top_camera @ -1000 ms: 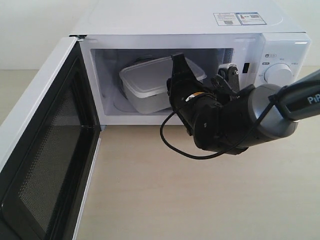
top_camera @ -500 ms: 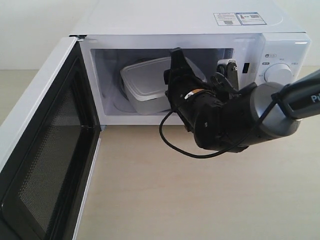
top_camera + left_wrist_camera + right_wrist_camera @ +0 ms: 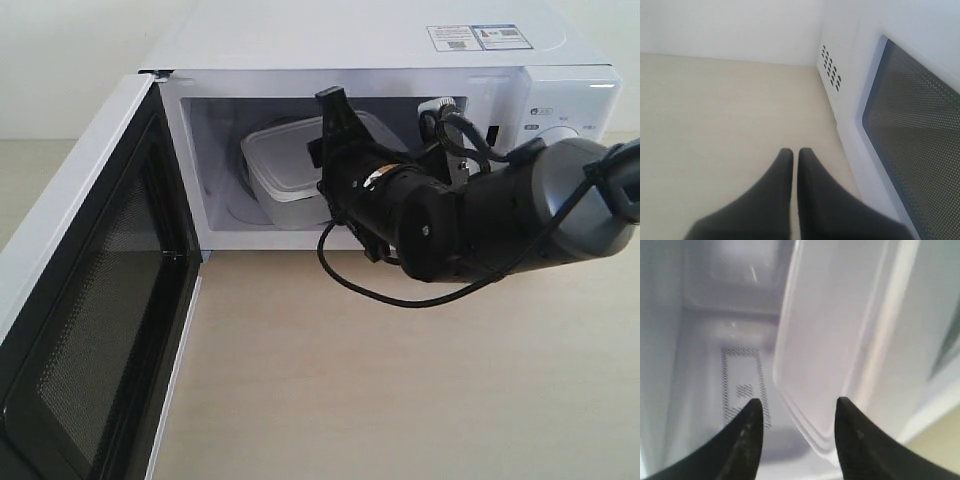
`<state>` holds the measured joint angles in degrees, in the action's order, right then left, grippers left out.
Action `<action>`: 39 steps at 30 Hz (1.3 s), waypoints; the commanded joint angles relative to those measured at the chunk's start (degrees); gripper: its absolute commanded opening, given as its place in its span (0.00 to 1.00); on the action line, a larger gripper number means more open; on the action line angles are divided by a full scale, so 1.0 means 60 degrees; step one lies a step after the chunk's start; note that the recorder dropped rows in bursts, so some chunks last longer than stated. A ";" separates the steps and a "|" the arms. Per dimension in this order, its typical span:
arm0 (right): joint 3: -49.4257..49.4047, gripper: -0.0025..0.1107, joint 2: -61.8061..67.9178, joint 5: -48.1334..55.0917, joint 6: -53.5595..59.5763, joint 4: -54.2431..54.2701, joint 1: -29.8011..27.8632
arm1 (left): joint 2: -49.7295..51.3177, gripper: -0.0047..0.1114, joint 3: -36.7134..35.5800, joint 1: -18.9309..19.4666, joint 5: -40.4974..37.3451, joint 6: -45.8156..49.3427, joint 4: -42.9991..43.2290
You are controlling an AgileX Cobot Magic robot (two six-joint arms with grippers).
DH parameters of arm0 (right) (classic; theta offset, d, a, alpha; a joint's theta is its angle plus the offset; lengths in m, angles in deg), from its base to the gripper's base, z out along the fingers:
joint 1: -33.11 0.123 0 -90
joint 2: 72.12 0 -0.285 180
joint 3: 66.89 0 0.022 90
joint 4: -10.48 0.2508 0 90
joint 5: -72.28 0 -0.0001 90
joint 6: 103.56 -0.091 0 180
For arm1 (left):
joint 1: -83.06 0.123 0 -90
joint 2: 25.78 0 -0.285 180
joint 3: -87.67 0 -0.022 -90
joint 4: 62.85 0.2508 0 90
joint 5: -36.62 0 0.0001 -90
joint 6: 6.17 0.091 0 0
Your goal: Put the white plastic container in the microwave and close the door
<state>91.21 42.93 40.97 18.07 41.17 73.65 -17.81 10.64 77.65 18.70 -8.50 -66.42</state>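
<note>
My gripper should expect a ring hidden under the white plastic container (image 3: pixel 287 168) when it pushes the container back, because a curved rim (image 3: pixel 242 174) peeks out beside the container.
The white plastic container (image 3: pixel 280 165) sits inside the microwave (image 3: pixel 350 40), in the middle of the cavity floor. In the right wrist view its lid (image 3: pixel 835 330) fills the middle. My right gripper (image 3: pixel 335 125) is at the cavity mouth, just in front of the container. It is open (image 3: pixel 797 407), with the container's near corner between the fingertips and neither finger touching it. The door (image 3: pixel 90 300) is swung wide open to the left. My left gripper (image 3: pixel 794 152) is shut and empty, low over the table beside the door's outer face (image 3: pixel 920 125); the exterior view does not show it.
The right arm's bulky dark body and a looping black cable (image 3: pixel 345 280) hang in front of the microwave opening. The control knob (image 3: pixel 565 132) is partly hidden behind the arm. Bare light wooden table (image 3: pixel 400 400) lies in front of the microwave.
The container stayed in about the same place in the middle of the cavity floor. The right gripper has shifted up and left, and its wrist has turned.
</note>
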 commanded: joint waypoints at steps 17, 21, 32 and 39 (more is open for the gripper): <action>-0.0068 0.02 -0.1137 0.3550 0.1434 -0.3782 0.0021 | -0.0030 0.08 -0.0031 0.0024 0.0056 0.0036 -0.0005; -0.0596 0.02 -0.1362 0.2512 0.1882 -0.4328 0.0208 | -0.0030 0.08 -0.0031 0.0024 0.0056 0.0036 -0.0005; -0.1307 0.02 -0.1547 0.1069 0.6282 -0.4364 0.0762 | -0.0030 0.08 -0.0031 0.0024 0.0056 0.0036 -0.0005; -0.1307 0.02 -0.1454 0.1234 0.9019 -0.4364 0.0762 | -0.0030 0.08 -0.0031 0.0024 0.0056 0.0036 -0.0005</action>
<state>83.64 34.34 48.36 64.49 15.53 78.20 -17.81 10.64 77.65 18.70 -8.50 -66.42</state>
